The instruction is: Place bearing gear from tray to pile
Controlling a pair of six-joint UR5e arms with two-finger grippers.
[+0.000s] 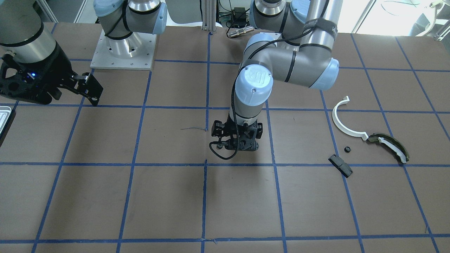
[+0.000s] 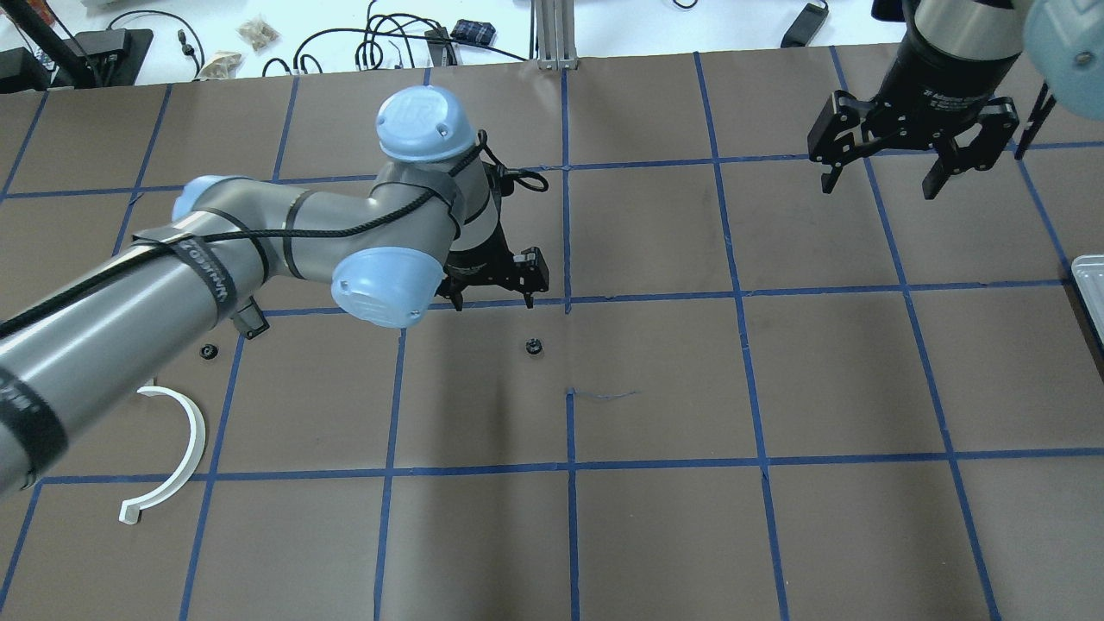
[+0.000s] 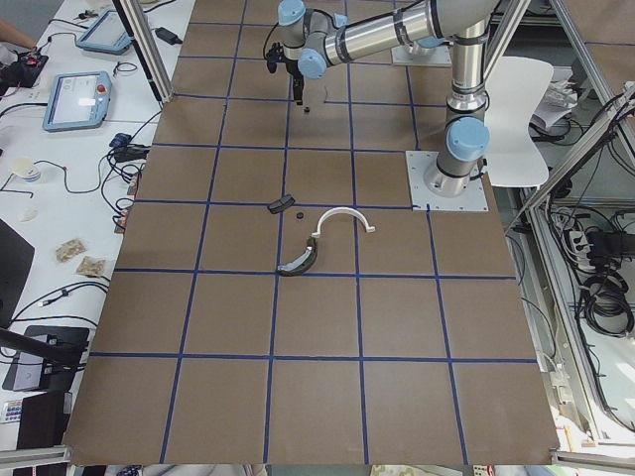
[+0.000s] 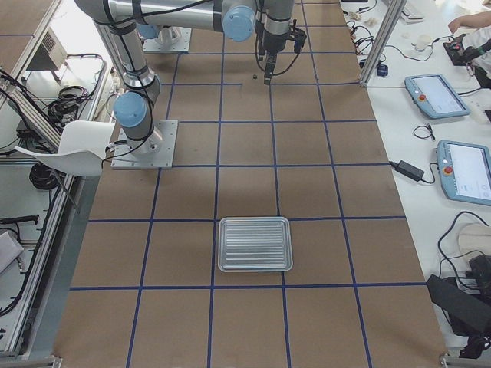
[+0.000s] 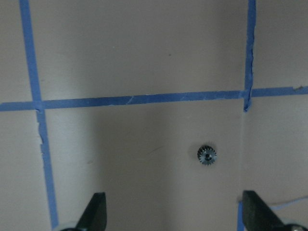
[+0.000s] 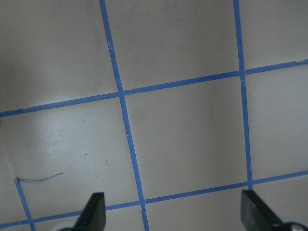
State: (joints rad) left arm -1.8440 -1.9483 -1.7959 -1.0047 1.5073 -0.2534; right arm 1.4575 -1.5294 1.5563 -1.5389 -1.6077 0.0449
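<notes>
The pile (image 1: 369, 137) is far from my right gripper, so my left gripper should grab the bearing gear in the middle of the table and put it next to the small black part.
The bearing gear (image 5: 206, 155), a small dark toothed wheel, lies on the brown table near a blue tape crossing; it also shows in the overhead view (image 2: 533, 347). My left gripper (image 5: 175, 216) is open and empty, hovering above the table just beside the gear (image 2: 492, 295). My right gripper (image 2: 880, 177) is open and empty, high over the table's right side. The ribbed tray (image 4: 255, 244) holds nothing that I can see. The pile has a white half-ring (image 1: 342, 121), an olive curved piece (image 1: 390, 146), a black block (image 1: 340, 165) and a small black part (image 1: 347, 149).
The table is brown paper with a blue tape grid. The right arm's base plate (image 1: 123, 52) stands at the robot's side of the table. A thin loose thread (image 2: 608, 396) lies near the centre. The tray's edge (image 2: 1088, 285) reaches the overhead view's right border.
</notes>
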